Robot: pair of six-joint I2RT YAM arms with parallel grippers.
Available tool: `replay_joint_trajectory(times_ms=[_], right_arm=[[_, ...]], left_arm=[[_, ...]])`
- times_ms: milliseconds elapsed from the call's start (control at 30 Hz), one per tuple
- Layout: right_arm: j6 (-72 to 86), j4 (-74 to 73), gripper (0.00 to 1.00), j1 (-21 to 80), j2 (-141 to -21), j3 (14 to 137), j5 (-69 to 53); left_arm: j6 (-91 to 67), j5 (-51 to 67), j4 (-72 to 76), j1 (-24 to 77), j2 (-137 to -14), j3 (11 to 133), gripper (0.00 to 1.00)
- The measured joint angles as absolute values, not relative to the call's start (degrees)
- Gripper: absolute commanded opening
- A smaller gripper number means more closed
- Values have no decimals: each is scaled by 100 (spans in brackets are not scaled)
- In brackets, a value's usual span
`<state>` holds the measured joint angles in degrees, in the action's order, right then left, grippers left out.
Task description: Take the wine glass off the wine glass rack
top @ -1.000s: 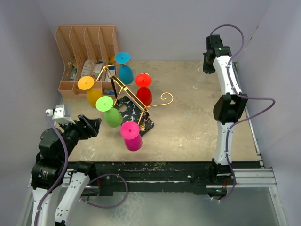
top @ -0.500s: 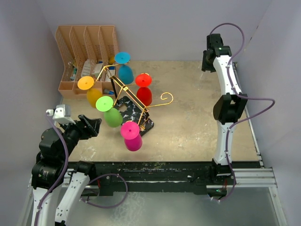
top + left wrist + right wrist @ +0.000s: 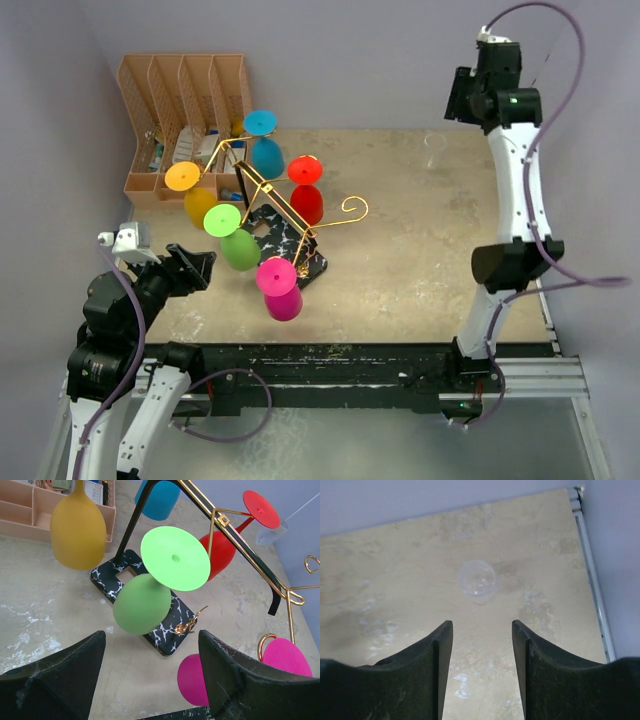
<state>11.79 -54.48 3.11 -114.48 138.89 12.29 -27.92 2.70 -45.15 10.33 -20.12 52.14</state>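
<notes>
I should keep moving my right gripper across the open table and close it on the pink foot (image 3: 277,276), as the pink glass (image 3: 283,303) hangs free at the rack's near end.
A clear wine glass (image 3: 435,150) stands free on the table at the far right; the right wrist view shows it from above (image 3: 477,581). My right gripper (image 3: 460,105) hangs high over it, open and empty (image 3: 482,625). The wine glass rack (image 3: 290,215), gold wire on a black marbled base (image 3: 165,630), holds several coloured glasses upside down: blue (image 3: 265,150), yellow (image 3: 198,205), green (image 3: 238,247), red (image 3: 306,200) and pink (image 3: 283,298). My left gripper (image 3: 200,265) is open (image 3: 152,640) just left of the green glass (image 3: 142,605), touching nothing.
An orange-brown slotted file organiser (image 3: 185,100) with small items stands at the back left, right behind the rack. Grey walls close in the table on three sides. A metal rail (image 3: 545,290) runs along the right edge.
My right gripper has opened and risen away from the clear glass, which stays standing on the table. The left arm and the rack have not moved.
</notes>
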Motion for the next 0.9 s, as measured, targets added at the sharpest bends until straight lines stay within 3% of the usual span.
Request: replay_joint_trajectory(times_ms=[133, 267, 467, 700, 900], right_arm=[[1411, -5146, 53, 309, -10429, 13362, 541], [1979, -4403, 52, 423, -9111, 11854, -1234], [2980, -3249, 51, 1865, -7592, 9489, -3059], [4176, -2156, 50, 3570, -6455, 7596, -3540], [4670, -1782, 49, 4521, -6128, 7264, -3347]], left_arm=[[-2792, 259, -4517, 1033, -2012, 5214, 78], [-2792, 237, -4530, 1033, -2012, 5214, 78], [-2794, 211, -4550, 1033, -2012, 5214, 78], [-2794, 211, -4550, 1035, -2012, 5214, 78], [-2794, 211, -4550, 1035, -2012, 5214, 78]])
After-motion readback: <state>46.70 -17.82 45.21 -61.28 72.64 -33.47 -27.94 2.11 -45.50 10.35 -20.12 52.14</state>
